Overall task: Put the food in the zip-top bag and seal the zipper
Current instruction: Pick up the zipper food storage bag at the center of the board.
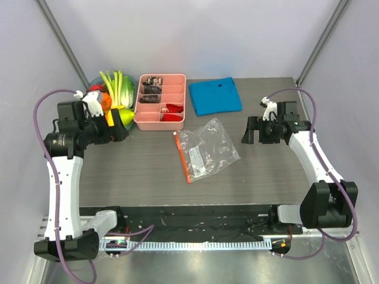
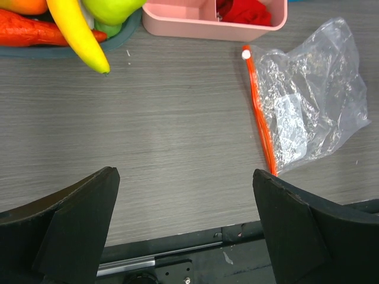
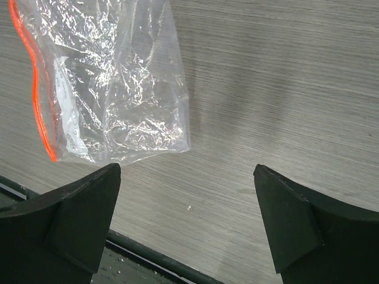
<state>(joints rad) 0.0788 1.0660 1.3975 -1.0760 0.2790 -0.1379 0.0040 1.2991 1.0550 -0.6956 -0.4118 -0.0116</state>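
The path across the flat zip-top bag (image 1: pixel 208 148) to its orange zipper is clear. My right gripper should keep going until it closes on the zipper's middle (image 1: pixel 181 156).
The food (image 1: pixel 113 93) is piled at the back left: a yellow banana (image 2: pixel 77 32), a green pear (image 2: pixel 109 9) and an orange-red piece (image 2: pixel 29 32) show in the left wrist view. The clear zip-top bag (image 1: pixel 208 148) lies flat mid-table, with nothing visible inside. Its orange zipper (image 1: pixel 181 157) runs along its left edge, the white slider (image 2: pixel 246 54) at the far end. My left gripper (image 1: pixel 122 131) hovers open just in front of the food, nothing between its fingers (image 2: pixel 89 201). My right gripper (image 1: pixel 246 131) stands open right of the bag (image 3: pixel 118 89), holding nothing.
A pink compartment tray (image 1: pixel 160 100) with small dark and red items stands right of the food. A folded blue cloth (image 1: pixel 215 96) lies at the back, behind the bag. The food rests on a dark dish (image 2: pixel 59 52). A black rail (image 1: pixel 189 219) lines the table's near edge.
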